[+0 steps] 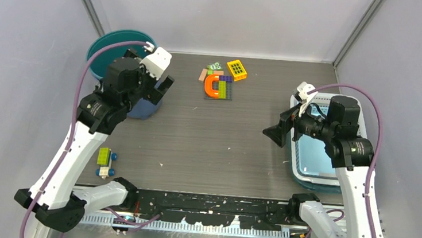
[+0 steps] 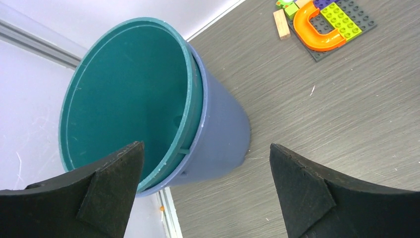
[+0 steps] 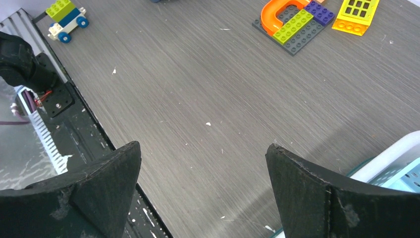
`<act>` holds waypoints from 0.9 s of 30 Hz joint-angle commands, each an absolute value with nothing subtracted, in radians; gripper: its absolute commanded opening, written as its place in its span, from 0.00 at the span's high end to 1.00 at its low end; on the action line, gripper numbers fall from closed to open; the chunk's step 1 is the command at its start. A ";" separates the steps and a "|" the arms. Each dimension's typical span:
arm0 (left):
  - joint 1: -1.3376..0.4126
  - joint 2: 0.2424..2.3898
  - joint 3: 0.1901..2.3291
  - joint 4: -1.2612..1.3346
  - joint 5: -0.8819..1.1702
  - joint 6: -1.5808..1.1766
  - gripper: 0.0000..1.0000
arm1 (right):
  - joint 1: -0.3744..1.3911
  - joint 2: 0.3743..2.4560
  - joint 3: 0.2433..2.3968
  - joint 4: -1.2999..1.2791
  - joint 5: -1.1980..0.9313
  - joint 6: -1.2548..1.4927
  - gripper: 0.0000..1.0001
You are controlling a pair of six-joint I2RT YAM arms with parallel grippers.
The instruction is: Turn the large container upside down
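Observation:
The teal tub (image 2: 128, 99) should slide up out of the blue-grey outer shell when the robot lifts it, because the tub's rim stands clear above the shell's edge.
The large container (image 1: 116, 50) is a round bucket at the far left of the table: a teal tub (image 2: 129, 94) nested in a blue-grey outer shell (image 2: 220, 134). It stands on its base with its mouth facing up. My left gripper (image 1: 162, 87) hovers above its right side, open, and in the left wrist view the left gripper (image 2: 205, 145) has one finger (image 2: 106, 191) over the teal rim and the other over bare table. My right gripper (image 1: 280, 128) is far off at the right, open; in its own view the right gripper (image 3: 203, 145) holds nothing.
A grey brick plate (image 1: 218, 87) with an orange arch and a yellow piece (image 1: 236, 69) lie at the back centre. A small toy car (image 1: 105, 161) sits front left. A white and light-blue basket (image 1: 307, 173) stands under the right arm. Walls close in the left, back and right.

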State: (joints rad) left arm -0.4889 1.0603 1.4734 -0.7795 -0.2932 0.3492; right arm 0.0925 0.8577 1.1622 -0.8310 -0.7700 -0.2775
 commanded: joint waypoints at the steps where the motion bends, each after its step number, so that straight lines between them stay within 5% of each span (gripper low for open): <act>1: -0.481 1.112 1.517 -0.733 -0.320 0.349 0.00 | 0.096 0.857 1.139 -0.743 -0.740 -0.257 0.00; 16: -0.213 1.365 1.796 -0.898 0.021 0.217 0.01 | 0.095 0.856 1.077 -0.663 -0.722 -0.214 0.00; 27: -0.097 1.455 1.797 -0.918 0.161 0.222 0.20 | 0.089 0.860 1.056 -0.638 -0.724 -0.199 0.00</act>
State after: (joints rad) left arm -0.1165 1.4548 1.7782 -0.9127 0.0841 0.2340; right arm 0.0921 0.8612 1.0592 -0.6968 -0.7296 -0.2127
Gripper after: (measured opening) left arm 0.845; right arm 0.997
